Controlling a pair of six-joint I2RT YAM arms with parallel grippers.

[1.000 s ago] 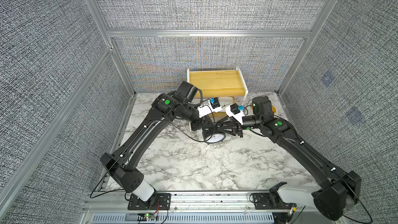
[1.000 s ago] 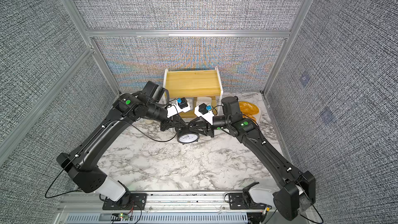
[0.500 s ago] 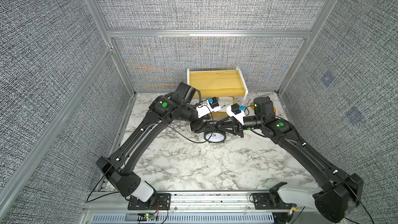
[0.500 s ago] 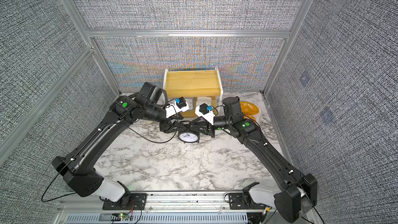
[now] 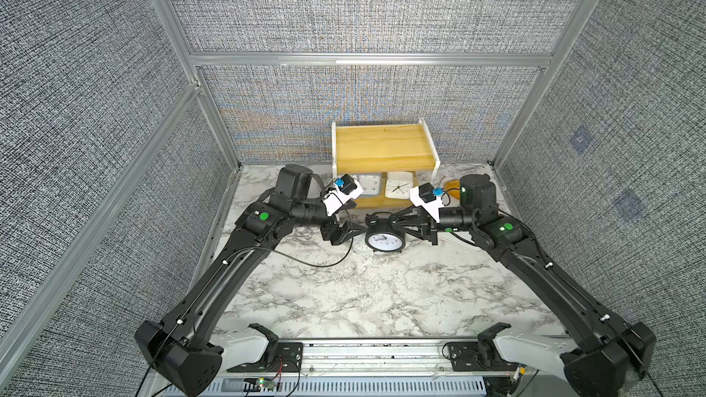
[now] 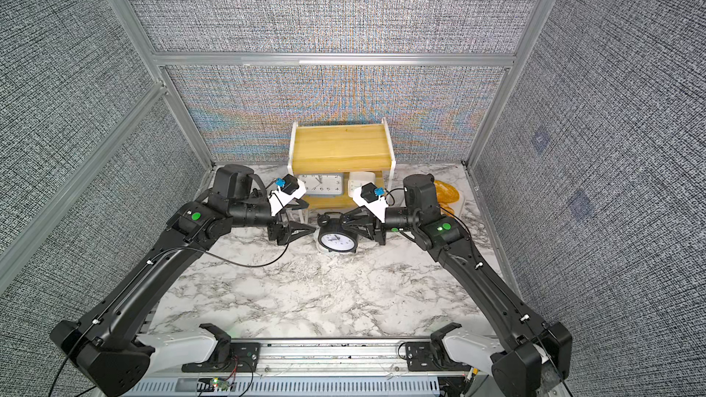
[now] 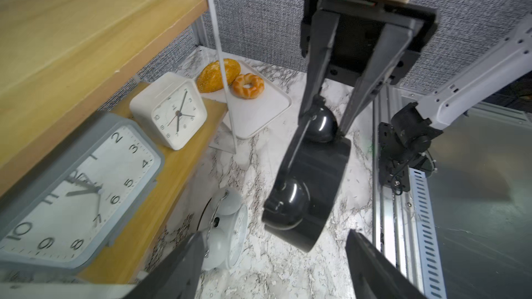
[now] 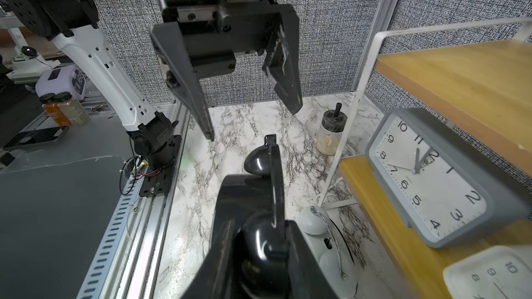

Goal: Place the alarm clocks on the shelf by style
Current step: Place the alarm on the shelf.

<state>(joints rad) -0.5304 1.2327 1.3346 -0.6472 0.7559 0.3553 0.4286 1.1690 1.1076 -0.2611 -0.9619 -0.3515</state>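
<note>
The robot's right gripper is closed on a bell of the black clock point(image 7: 322, 124), so its left gripper should take hold of the free bell point(image 7: 289, 202) before carrying the clock to the top board.
The black twin-bell alarm clock point(image 5: 383, 241) hangs in the air in front of the shelf point(image 5: 384, 147), held by my right gripper, face toward the top views. My right gripper point(image 8: 259, 254) is shut on one of its bells point(image 7: 322, 125). My left gripper point(image 7: 276, 268) is open just left of that clock, with nothing between its fingers point(image 8: 208, 136). The white twin-bell clock point(image 7: 230, 234) lies on the marble behind the black one. On the shelf's lower board stand the grey-blue clock point(image 6: 323, 184) and the small white square clock point(image 7: 172, 110). The top board is bare.
A white tray point(image 7: 259, 110) with a bread roll point(image 7: 218, 74) and a ring-shaped pastry point(image 7: 248, 85) sits right of the shelf. A small jar with a black lid point(image 8: 329, 130) stands by the shelf's left leg. Grey fabric walls close in three sides.
My left gripper has opened, let go of the black clock and drawn back a little to the left. The right gripper has stayed shut on the clock's bell.
</note>
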